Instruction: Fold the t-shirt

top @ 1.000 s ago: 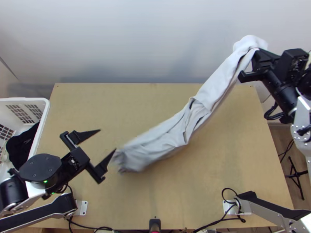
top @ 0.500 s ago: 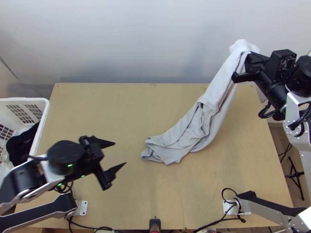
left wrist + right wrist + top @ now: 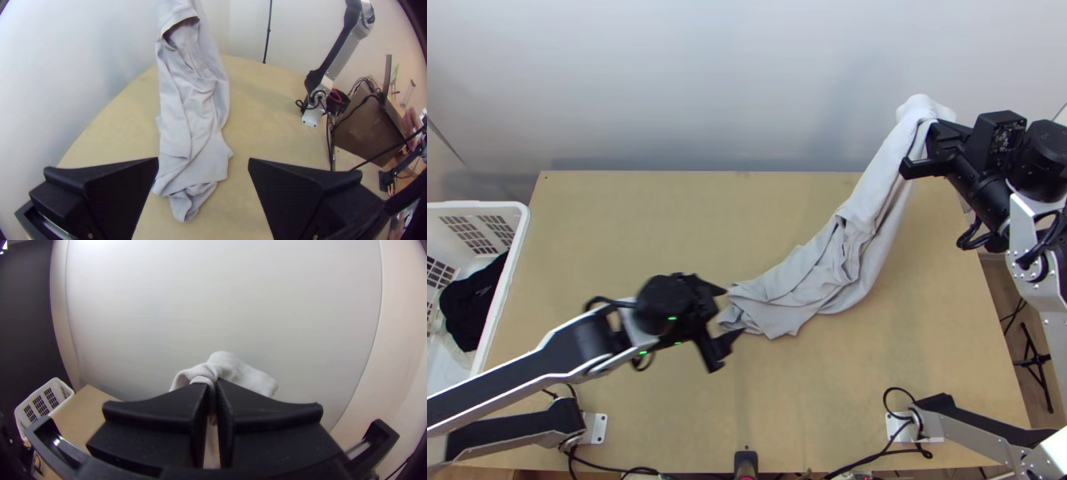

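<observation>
I can see loose folds (image 3: 845, 242) along the t-shirt, so I expect its bunched body (image 3: 801, 282) to open out into a wide hanging sheet when I lift and pull its crumpled end.
In the top view the light grey t-shirt (image 3: 827, 268) hangs bunched from my right gripper (image 3: 925, 148), its lower end lying crumpled on the middle of the table. The right wrist view has my right gripper (image 3: 213, 389) shut on a pinched part of the t-shirt (image 3: 229, 366). My left gripper (image 3: 733, 312) is open at the crumpled left end of the shirt. From the left wrist view, my left gripper (image 3: 203, 162) has its fingers wide apart, with the t-shirt (image 3: 191, 133) beyond and between them; whether they touch it I cannot tell.
A white basket (image 3: 521, 232) with dark cloth (image 3: 471, 304) in it stands at the table's left edge. Bare wood of the table (image 3: 627, 232) shows at the back left. Cables (image 3: 883, 453) run along the near edge.
The left gripper has moved right, up to the shirt's crumpled end. The right gripper has shifted slightly left and nearer, and the shirt's swinging lower end has settled on the table, farther right.
</observation>
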Controlling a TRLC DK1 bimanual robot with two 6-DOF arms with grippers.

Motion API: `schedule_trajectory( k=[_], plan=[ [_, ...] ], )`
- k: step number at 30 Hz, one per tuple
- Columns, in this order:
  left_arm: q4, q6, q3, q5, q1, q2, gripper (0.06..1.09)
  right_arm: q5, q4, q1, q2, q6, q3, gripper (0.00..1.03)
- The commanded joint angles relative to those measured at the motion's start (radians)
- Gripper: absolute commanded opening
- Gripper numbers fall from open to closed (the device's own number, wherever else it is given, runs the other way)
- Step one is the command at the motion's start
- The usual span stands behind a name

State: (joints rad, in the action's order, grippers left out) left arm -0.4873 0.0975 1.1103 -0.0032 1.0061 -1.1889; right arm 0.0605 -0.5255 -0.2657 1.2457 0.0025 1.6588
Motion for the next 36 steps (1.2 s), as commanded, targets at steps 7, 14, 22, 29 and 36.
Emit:
schedule_trajectory(
  k=[7, 14, 22, 29, 36],
  plan=[
    [0.477, 0.013, 0.02, -0.155, 0.183, -0.413, 1.03, -0.001, -0.002, 0.031, -0.002, 0.021, -0.008, 0.03],
    [0.708, 0.038, 0.128, -0.345, 0.241, -0.641, 1.03, -0.001, -0.01, 0.036, -0.008, 0.021, 0.002, 0.03],
    [0.854, 0.12, 0.276, -0.544, 0.246, -0.867, 1.03, -0.001, -0.016, 0.037, -0.02, 0.022, 0.01, 0.03],
    [0.905, 0.177, 0.267, -0.586, 0.224, -0.925, 1.03, -0.001, -0.031, 0.042, -0.037, 0.022, 0.007, 0.03],
    [0.975, 0.215, 0.266, -0.666, 0.187, -0.98, 1.03, -0.001, -0.033, 0.04, -0.045, 0.022, 0.006, 0.03]
  ],
)
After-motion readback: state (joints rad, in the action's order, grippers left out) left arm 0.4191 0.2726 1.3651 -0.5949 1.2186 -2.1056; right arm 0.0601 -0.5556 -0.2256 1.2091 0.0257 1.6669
